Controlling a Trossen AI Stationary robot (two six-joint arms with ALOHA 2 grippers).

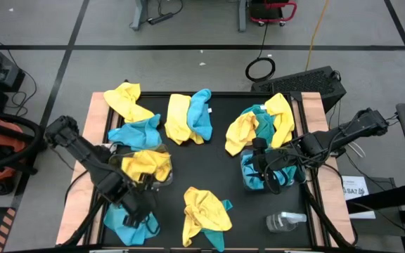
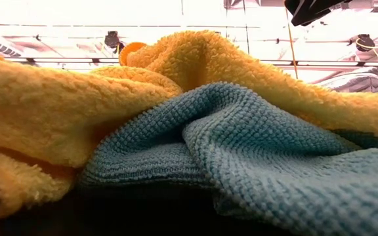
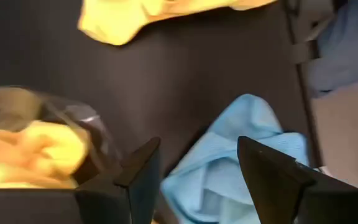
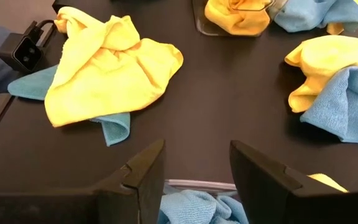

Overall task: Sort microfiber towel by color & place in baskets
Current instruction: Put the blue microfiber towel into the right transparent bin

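The blue towel (image 1: pixel 120 223) will come up bunched, with its edges flopping over, when I lift it, because loose folds (image 3: pixel 229 163) stick up between my left gripper's fingers.
Yellow and turquoise microfiber towels lie crumpled on the black mat. My left gripper (image 1: pixel 138 205) (image 3: pixel 197 174) is open at the near left, its fingers hovering above a blue towel (image 1: pixel 127 226) (image 3: pixel 232 168) that lies crumpled on the mat. Just beyond it, the left basket (image 1: pixel 162 176) (image 3: pixel 98 127) holds yellow towels (image 1: pixel 145 165). My right gripper (image 1: pixel 260 165) (image 4: pixel 196 168) is open above the right basket (image 1: pixel 248 181) (image 4: pixel 197 185), which holds blue towels (image 4: pixel 194 208).
Loose towels: a yellow one (image 1: pixel 127 100), a blue one (image 1: pixel 133 131), a yellow-and-blue pair (image 1: pixel 188 116), a mixed heap (image 1: pixel 259 121), and yellow over blue (image 1: pixel 206 214) (image 4: pixel 107 65) (image 2: pixel 195 124) near the front. A clear bottle (image 1: pixel 284 222) lies at the near right. Wooden table edges border the mat.
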